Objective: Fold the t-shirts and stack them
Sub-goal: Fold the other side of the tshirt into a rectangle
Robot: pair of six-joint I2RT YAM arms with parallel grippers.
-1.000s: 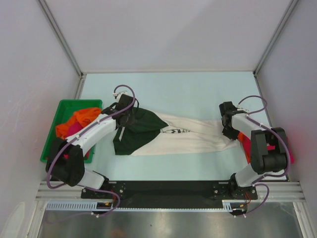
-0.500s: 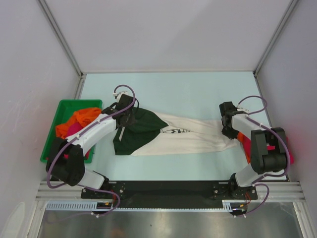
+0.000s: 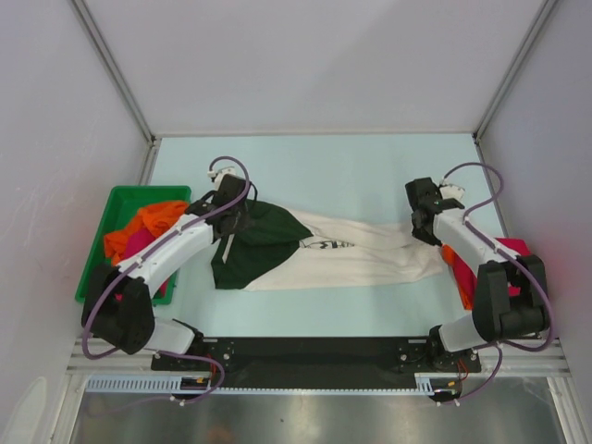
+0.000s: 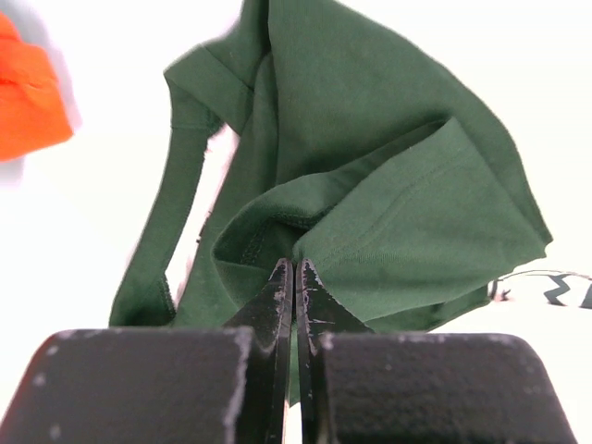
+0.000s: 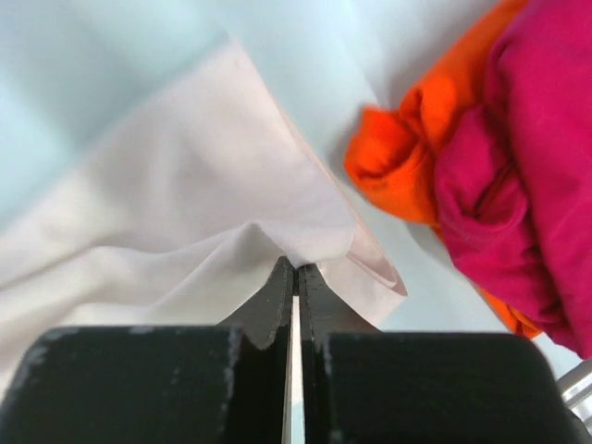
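Next, my right gripper pulls the cream hem (image 5: pixel 310 242) over the bottom layer's corner (image 5: pixel 392 291) before it opens, because the hem it is holding is rippled and stops short of that corner.
A cream t-shirt (image 3: pixel 361 259) with dark green sleeves lies stretched across the table's middle, its black print (image 3: pixel 326 245) partly showing. My left gripper (image 3: pixel 231 215) is shut on the green sleeve (image 4: pixel 388 185) at the shirt's left end. My right gripper (image 3: pixel 424 220) is shut on the cream hem (image 5: pixel 277 231) at the right end, the cloth tented up at its tips. Orange (image 5: pixel 398 166) and magenta-pink tees (image 5: pixel 527 176) lie bunched just right of that hem. More orange and pink cloth (image 3: pixel 143 227) fills the green bin.
The green plastic bin (image 3: pixel 104 250) stands at the table's left edge beside my left arm. The heap of orange and pink tees (image 3: pixel 481 264) sits under my right arm near the right wall. White walls enclose the table on three sides.
My right gripper has closed on the cream hem and shifted slightly back and left, with its arm swung outward. The left gripper keeps its hold on the green sleeve.
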